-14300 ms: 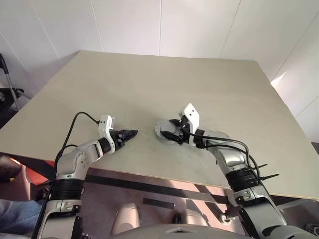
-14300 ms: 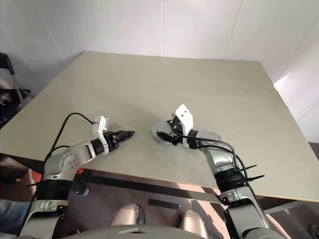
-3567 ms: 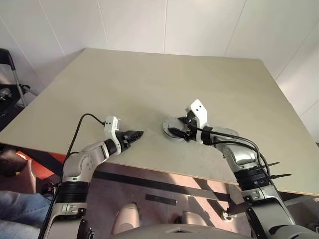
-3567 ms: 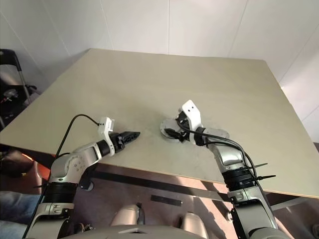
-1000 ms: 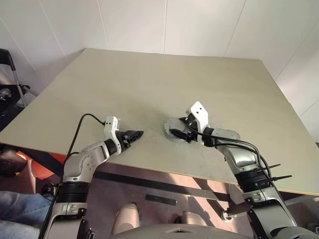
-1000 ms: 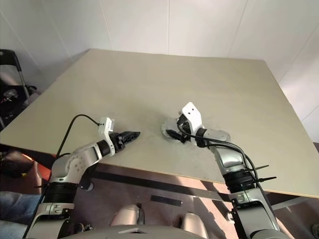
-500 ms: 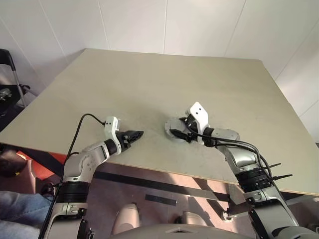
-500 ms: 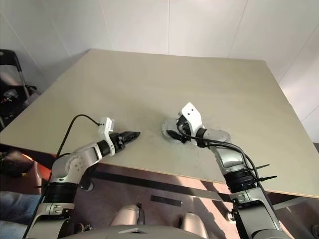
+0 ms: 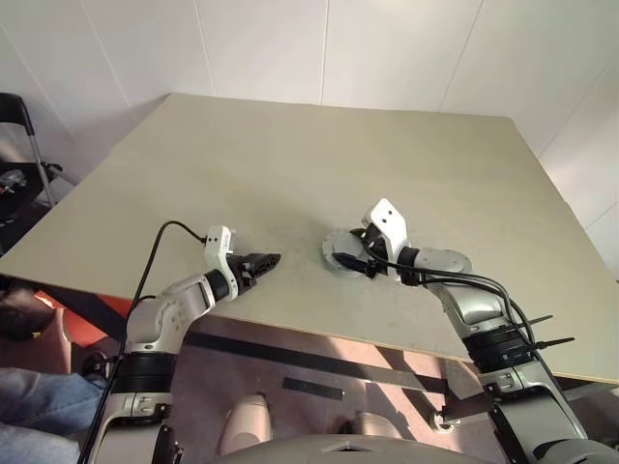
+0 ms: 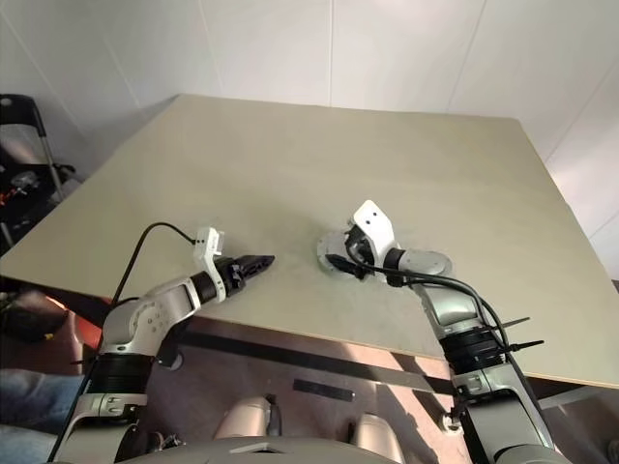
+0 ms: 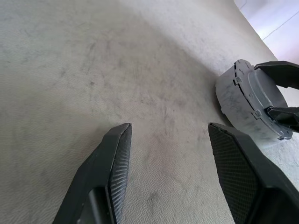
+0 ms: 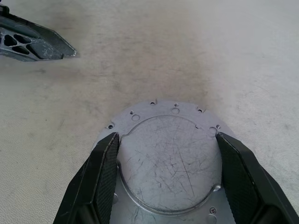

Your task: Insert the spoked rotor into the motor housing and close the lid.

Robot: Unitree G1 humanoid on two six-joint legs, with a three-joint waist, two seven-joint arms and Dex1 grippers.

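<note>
Next, my right gripper lets go of the lid's top and grips the lid and motor housing (image 9: 338, 249) together from the lid's edge, as there is a gap (image 11: 245, 97) under the lid's rim.
The motor housing (image 11: 238, 102) is a grey round puck lying flat on the table, near its front edge. The lid (image 12: 168, 156), a scratched grey disc with small holes round its rim, lies on top of it. My right gripper (image 9: 342, 262) reaches over from the right, one black finger (image 12: 105, 172) against each side of the lid's raised centre. My left gripper (image 9: 272, 259) hovers low over bare table a short way left of the housing, open and empty; its fingers (image 12: 32, 44) point at the puck. The spoked rotor is hidden.
The beige table (image 9: 319, 164) stretches far back and to both sides, with its front edge just behind both grippers. A dark folding chair (image 9: 14, 145) stands off the left edge. A person's jeans-clad leg (image 9: 24, 406) is at the lower left.
</note>
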